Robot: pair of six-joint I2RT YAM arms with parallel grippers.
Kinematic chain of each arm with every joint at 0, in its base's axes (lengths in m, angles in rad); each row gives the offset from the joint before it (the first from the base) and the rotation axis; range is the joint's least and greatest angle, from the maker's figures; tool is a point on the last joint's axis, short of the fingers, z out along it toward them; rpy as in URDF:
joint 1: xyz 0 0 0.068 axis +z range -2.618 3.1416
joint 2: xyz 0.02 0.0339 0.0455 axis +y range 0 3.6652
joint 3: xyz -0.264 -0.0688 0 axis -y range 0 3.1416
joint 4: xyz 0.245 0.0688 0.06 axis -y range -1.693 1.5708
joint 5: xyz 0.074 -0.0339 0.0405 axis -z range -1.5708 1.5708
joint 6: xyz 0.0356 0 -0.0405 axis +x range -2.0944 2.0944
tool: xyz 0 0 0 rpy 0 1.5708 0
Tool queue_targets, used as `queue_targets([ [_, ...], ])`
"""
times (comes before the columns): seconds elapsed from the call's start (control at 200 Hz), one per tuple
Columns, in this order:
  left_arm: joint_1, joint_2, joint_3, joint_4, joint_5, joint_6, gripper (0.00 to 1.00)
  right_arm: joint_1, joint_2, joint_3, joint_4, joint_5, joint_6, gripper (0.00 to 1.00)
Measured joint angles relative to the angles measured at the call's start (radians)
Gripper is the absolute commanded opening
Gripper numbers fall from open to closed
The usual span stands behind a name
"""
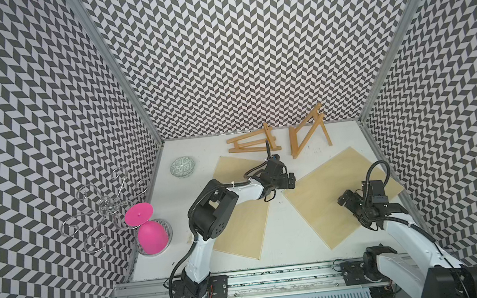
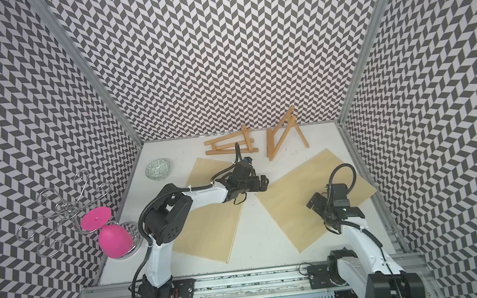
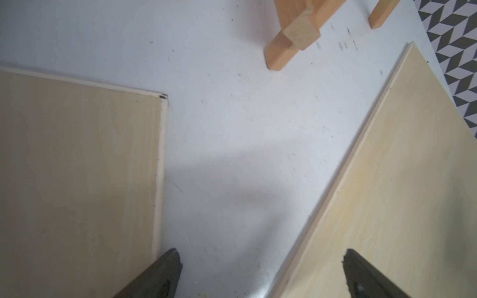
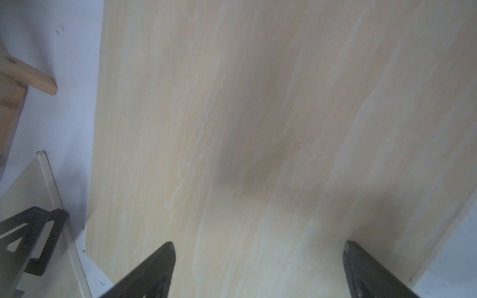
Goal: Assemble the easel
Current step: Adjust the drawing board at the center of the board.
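Note:
Next, I keep my left gripper close to the gap between the boards while my right gripper turns the board (image 1: 320,199) under it squarer, because that board lies at a slant toward the other board.
Two wooden easels sit at the back of the table in both top views. One easel (image 1: 250,143) (image 2: 228,146) lies flat and folded. The other easel (image 1: 308,132) (image 2: 282,136) stands with its legs spread. Its foot (image 3: 286,49) shows in the left wrist view. My left gripper (image 1: 290,180) (image 3: 261,254) is open and empty, over the white strip between two plywood boards, short of the easels. My right gripper (image 1: 346,200) (image 4: 258,247) is open and empty above the right board (image 1: 322,207) (image 4: 258,103).
The left board (image 1: 239,228) (image 3: 77,167) lies under my left arm. A patterned bowl (image 1: 182,167) sits at the back left. A pink goblet (image 1: 149,231) hangs on a wire rack (image 1: 107,205) by the left wall. Patterned walls close in three sides.

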Motion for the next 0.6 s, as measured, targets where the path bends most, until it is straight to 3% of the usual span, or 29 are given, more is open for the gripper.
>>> queue_targets([
  [0.25, 0.055, 0.020, 0.037, -0.022, -0.031, 0.012, 1.00, 0.043, -0.021, -0.028, 0.038, -0.010, 0.014, 0.99],
  [0.596, 0.065, -0.011, 0.061, -0.085, -0.023, -0.006, 1.00, 0.230, 0.024, -0.020, 0.142, -0.083, 0.148, 0.99],
])
